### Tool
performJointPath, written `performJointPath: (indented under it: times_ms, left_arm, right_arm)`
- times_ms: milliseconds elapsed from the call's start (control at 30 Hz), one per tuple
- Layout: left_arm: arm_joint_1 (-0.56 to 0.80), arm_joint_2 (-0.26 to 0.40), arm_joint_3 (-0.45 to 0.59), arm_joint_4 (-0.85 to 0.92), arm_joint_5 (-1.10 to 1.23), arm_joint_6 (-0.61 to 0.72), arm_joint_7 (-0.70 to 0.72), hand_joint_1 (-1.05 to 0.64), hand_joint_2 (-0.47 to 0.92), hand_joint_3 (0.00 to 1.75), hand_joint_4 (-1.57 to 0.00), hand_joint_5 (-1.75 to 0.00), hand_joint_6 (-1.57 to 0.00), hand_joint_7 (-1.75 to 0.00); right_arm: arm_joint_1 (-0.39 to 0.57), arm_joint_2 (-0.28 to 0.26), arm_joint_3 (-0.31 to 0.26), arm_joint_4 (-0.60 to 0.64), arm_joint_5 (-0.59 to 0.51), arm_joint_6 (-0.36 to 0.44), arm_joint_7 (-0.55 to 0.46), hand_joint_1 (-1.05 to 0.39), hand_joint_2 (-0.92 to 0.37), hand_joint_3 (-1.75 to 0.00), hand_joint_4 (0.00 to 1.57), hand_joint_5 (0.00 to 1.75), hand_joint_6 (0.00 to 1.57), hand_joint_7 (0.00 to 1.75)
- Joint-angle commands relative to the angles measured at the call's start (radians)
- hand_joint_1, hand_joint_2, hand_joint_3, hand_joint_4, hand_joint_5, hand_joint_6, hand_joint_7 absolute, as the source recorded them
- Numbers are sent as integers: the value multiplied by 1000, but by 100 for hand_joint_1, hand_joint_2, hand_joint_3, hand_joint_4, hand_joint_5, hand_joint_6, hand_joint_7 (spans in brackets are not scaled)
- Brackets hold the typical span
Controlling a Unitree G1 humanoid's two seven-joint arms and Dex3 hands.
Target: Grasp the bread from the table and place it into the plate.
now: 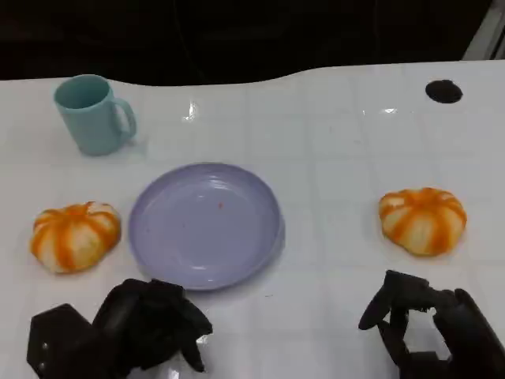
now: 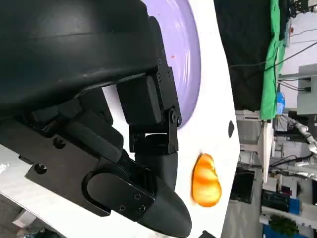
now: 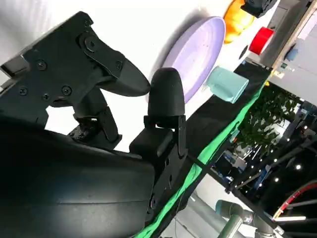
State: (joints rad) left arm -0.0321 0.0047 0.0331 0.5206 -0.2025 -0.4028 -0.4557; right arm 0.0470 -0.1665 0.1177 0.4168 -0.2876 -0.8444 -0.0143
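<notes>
The bread roll sits low on a broad bottom side, so I expect it to lie flat with its stripes up when I lower it into the plate.
Two orange-and-white striped bread rolls lie on the white table, one left of the lilac plate and one to its right. The plate holds nothing. My left hand hovers at the near edge, just in front of the plate and to the right of the left roll, holding nothing. My right hand hangs near the front edge below the right roll, fingers nearly shut and empty. The left wrist view shows the plate and the right roll beyond my fingers. The right wrist view shows the plate and the left roll.
A teal mug stands at the back left, also the mug in the right wrist view. A black round mark sits at the back right of the table. A red object lies beyond the table.
</notes>
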Motion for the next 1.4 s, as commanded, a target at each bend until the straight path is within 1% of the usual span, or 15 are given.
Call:
performJointPath:
  times_ms: [33,133,533,567,667,700,733,833,933,967,1033,1100,1200,1300,1400]
  left_arm:
    - [9,14,5,0,-1,-9,-8,-105,82,1,-145,-102,-156,-52]
    - [7,13,5,0,-1,-6,-6,-105,82,1,-145,-102,-156,-52]
    - [10,10,5,-5,0,9,2,-105,81,0,-145,-101,-156,-51]
    - [11,10,5,-7,0,13,4,-105,80,0,-146,-101,-157,-51]
    - [10,11,6,-8,3,13,8,-105,80,0,-146,-101,-157,-51]
    - [10,10,7,-6,3,12,8,-105,80,0,-146,-101,-157,-51]
    - [8,10,8,-3,0,7,4,-105,80,0,-146,-101,-157,-52]
    - [3,12,10,8,-2,-4,-3,-105,81,1,-145,-101,-156,-51]
    - [1,11,10,14,-2,-6,-4,-105,81,1,-145,-101,-156,-52]
    - [2,12,10,12,1,-7,-1,-105,81,1,-145,-101,-156,-52]
    - [4,12,9,9,2,-6,1,-105,82,1,-146,-102,-156,-52]
    - [5,9,11,6,-2,-1,2,-105,81,1,-146,-102,-156,-52]
    - [1,9,11,14,-2,-7,-1,-105,81,1,-146,-102,-156,-52]
    - [-3,13,10,15,4,-4,3,-105,82,1,-145,-102,-156,-52]
    - [-7,13,12,22,1,-3,-1,-105,82,1,-146,-102,-156,-53]
  right_arm:
    - [4,-16,-3,3,11,-6,2,-25,-40,-128,81,175,77,134]
    - [8,-17,-2,-9,15,11,10,-25,-40,-128,81,175,77,134]
    - [9,-11,-8,-8,12,5,-3,-24,-41,-127,81,174,77,132]
    - [10,-8,-11,-10,13,6,-8,-24,-42,-124,81,173,78,129]
    - [9,3,-18,-10,25,7,-17,-25,-55,-100,78,163,78,110]
    - [8,5,-20,-11,28,8,-18,-26,-60,-89,73,154,78,101]
    - [6,8,-23,-12,34,11,-17,-26,-62,-84,71,149,77,97]
    - [3,17,-32,-19,41,19,-28,-25,-63,-78,68,124,77,78]
    - [12,14,-38,-58,21,58,-38,-29,-67,-65,61,107,76,55]
    - [15,4,-42,-80,-20,76,-57,-30,-69,-61,60,105,77,51]
    - [18,-14,-50,-118,-89,111,-89,-39,-85,-26,55,80,72,30]
    - [17,-32,-54,-148,-138,139,-107,-43,-91,-13,48,61,64,15]
    - [12,-63,-55,-204,-229,203,-132,-48,-92,-10,35,44,52,4]
    - [0,-89,-53,-260,-343,289,-173,-51,-91,-6,26,37,45,0]
    - [-23,-112,-45,-285,-412,358,-196,-52,-90,-3,21,33,40,0]
